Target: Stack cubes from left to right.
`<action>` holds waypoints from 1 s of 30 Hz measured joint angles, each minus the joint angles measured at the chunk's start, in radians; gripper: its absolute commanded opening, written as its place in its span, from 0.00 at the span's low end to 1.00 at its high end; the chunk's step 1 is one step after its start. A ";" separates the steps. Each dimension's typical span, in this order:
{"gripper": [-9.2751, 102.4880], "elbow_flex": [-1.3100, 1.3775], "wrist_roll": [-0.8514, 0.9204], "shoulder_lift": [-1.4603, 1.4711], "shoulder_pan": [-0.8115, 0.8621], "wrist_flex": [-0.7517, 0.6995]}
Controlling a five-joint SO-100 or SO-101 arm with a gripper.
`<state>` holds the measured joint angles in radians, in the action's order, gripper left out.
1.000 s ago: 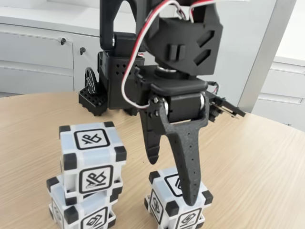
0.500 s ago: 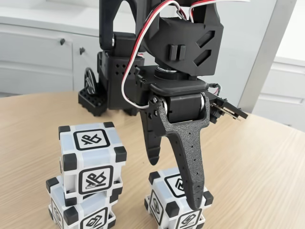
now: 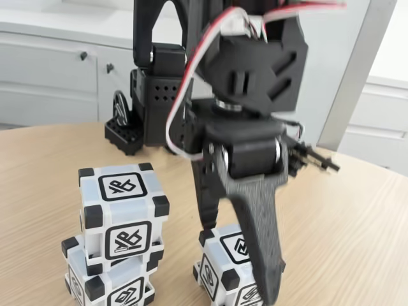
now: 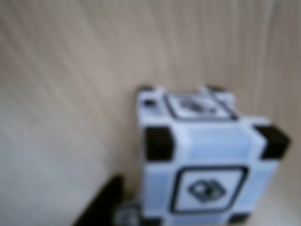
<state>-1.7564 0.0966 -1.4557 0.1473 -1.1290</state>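
I expect the stack [image 3: 118, 237] to stay standing when I put the third cube on top, since the upper cube sits crooked [image 3: 123, 213] but mostly over the lower cube.
Two white cubes with black corners stand stacked at the left of the fixed view, the upper cube [image 3: 122, 210] sitting slightly askew on the lower cube [image 3: 108, 284]. A third cube [image 3: 224, 258] rests alone on the wooden table to their right. My gripper [image 3: 237, 256] is open and straddles this cube, with one finger behind its back left corner and the other covering its front right. The blurred wrist view shows the same cube [image 4: 207, 160] from above, with a dark finger [image 4: 99, 207] beside its lower left.
The arm's black base [image 3: 150, 108] stands at the back of the round wooden table [image 3: 357, 229]. White cabinets [image 3: 51, 70] line the wall behind. Bare wood lies to the right of the single cube.
The gripper has come down further around the single cube, and its front finger now reaches lower over the cube's right side. The stacked cubes have not moved.
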 measured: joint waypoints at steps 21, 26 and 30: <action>0.34 0.052 0.006 0.072 0.000 0.000; 0.35 0.055 0.006 0.103 0.000 0.005; 0.34 0.066 0.006 0.147 0.000 0.005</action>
<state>-1.6904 0.1028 -1.3085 0.1473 -1.1244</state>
